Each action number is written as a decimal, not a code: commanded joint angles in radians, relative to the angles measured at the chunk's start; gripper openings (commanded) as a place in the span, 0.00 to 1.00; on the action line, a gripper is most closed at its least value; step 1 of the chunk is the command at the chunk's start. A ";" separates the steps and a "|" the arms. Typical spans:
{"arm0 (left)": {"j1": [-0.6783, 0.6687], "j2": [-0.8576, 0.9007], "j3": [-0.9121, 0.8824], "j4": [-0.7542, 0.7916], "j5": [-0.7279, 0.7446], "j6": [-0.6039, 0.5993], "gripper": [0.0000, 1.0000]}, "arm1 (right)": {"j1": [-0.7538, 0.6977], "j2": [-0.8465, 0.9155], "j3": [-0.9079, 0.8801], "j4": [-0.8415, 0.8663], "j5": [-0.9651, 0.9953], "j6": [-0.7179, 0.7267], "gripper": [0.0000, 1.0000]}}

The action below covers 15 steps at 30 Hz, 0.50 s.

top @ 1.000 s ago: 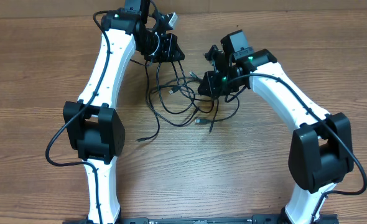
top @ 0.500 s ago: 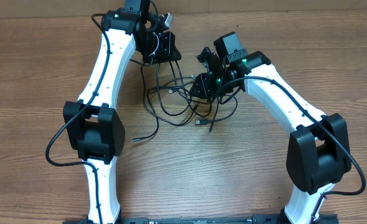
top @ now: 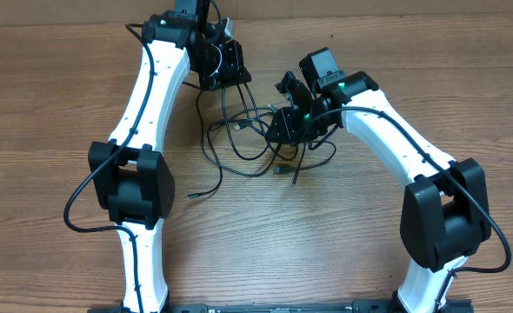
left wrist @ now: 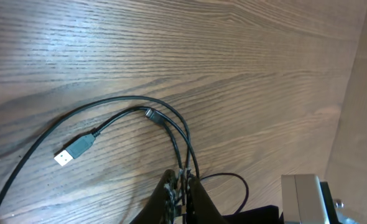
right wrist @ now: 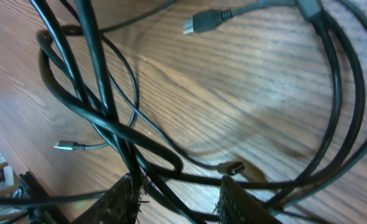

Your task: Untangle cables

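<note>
I keep moving my right gripper toward the strands of cable at my left gripper and close it on the raised cable loop, because the loop's bend faces the open fingers.
The cables are thin black cords lying in tangled loops on the wooden table between my two arms. At the far side, my left gripper is shut on a few strands. In the left wrist view these strands run out from the closed gripper toward a silver-tipped USB plug. My right gripper sits over the right side of the tangle. In the right wrist view it stands open, with several cable strands crossing between and in front of its fingers. None is pinched.
One loose cable end trails toward the left arm's elbow. Small plugs lie near the tangle's front edge. The table's far edge runs close behind the left gripper but well beyond the right one. Thicker black wires hang along each arm.
My right gripper has opened wider and shifted slightly left over the tangle. The left gripper has edged slightly left, still shut on its strands.
</note>
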 commanded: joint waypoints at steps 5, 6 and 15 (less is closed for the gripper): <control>-0.005 -0.006 -0.002 0.003 0.000 -0.045 0.04 | 0.008 0.041 0.010 0.096 -0.007 -0.008 0.41; -0.005 -0.006 -0.002 0.003 0.000 -0.045 0.04 | 0.008 0.044 0.010 0.104 -0.007 -0.008 0.40; -0.005 -0.006 -0.002 0.006 -0.008 -0.045 0.05 | 0.008 0.055 0.010 0.169 0.073 -0.007 0.39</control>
